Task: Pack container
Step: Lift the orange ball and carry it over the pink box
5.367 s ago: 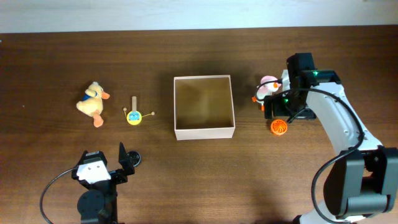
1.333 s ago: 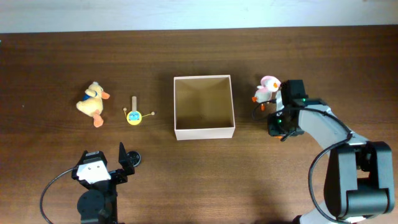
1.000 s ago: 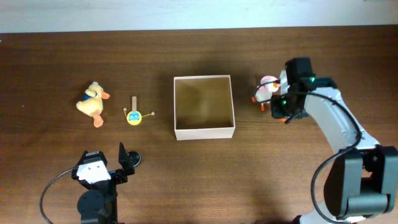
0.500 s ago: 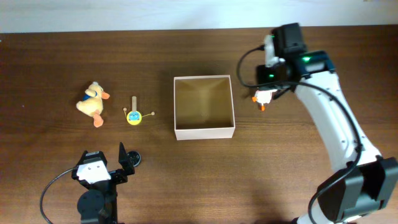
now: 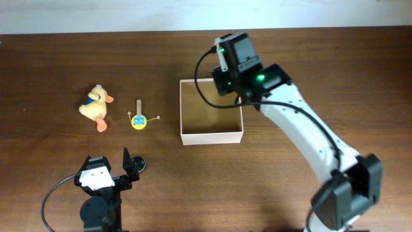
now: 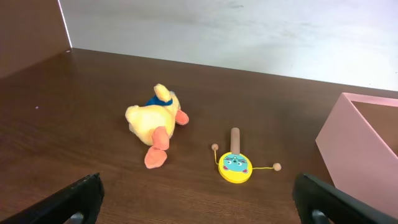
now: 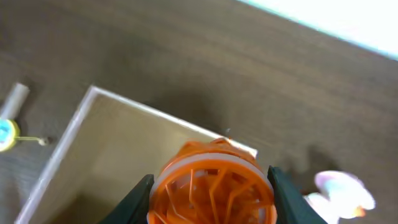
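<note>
The container's tan bottom (image 5: 201, 117) is clear and open for the orange wheel toy, so my right gripper keeps lowering the toy inside the container's rim (image 5: 219, 111) and lets go of it there.
The container (image 5: 211, 136), a square shallow box, white outside and tan inside, sits mid-table. Its wall (image 6: 360, 143) shows at the right of the left wrist view. My right arm (image 5: 257, 80) reaches over its back right corner. In the right wrist view my right gripper (image 7: 211, 193) is shut on an orange ribbed wheel toy (image 7: 214, 180), held above the container's far rim (image 7: 149, 112). My left gripper (image 6: 202, 211) stands wide open near the table's front left, nothing between its fingers (image 6: 78, 199).
A yellow plush duck (image 5: 95, 106) (image 6: 155, 121) and a small yellow drum rattle (image 5: 138, 120) (image 6: 235, 167) lie left of the container. A pink-and-white toy (image 7: 339, 190) lies on the table to the container's right, hidden under my arm in the overhead view.
My right arm has swung left from beside the pink-and-white toy to above the container, carrying the orange toy. The left arm has not moved.
</note>
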You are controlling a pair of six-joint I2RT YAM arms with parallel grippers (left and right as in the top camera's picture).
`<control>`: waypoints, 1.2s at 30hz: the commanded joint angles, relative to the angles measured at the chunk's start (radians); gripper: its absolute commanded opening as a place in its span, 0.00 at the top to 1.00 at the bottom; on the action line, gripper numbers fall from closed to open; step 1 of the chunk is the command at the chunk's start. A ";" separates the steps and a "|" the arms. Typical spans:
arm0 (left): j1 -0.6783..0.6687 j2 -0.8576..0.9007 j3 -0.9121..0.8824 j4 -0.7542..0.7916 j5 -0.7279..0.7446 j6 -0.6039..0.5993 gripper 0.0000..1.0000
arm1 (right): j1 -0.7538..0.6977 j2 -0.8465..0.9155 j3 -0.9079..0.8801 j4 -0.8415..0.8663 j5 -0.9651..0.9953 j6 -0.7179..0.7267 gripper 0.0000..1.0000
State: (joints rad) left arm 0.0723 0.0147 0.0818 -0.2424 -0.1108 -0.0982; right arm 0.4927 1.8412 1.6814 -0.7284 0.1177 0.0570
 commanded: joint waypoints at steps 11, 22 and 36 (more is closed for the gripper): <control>-0.004 -0.010 -0.006 0.003 0.010 0.009 0.01 | 0.005 0.194 0.014 -0.012 0.026 0.034 0.69; -0.004 -0.010 -0.006 0.003 0.010 0.009 0.01 | 0.004 0.259 0.013 -0.008 0.026 0.034 0.69; -0.004 -0.010 -0.006 0.003 0.010 0.009 0.01 | -0.010 0.303 0.013 0.010 0.037 0.030 0.69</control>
State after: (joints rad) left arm 0.0723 0.0147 0.0818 -0.2424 -0.1108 -0.0982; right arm 0.4911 2.1304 1.6814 -0.7238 0.1318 0.0788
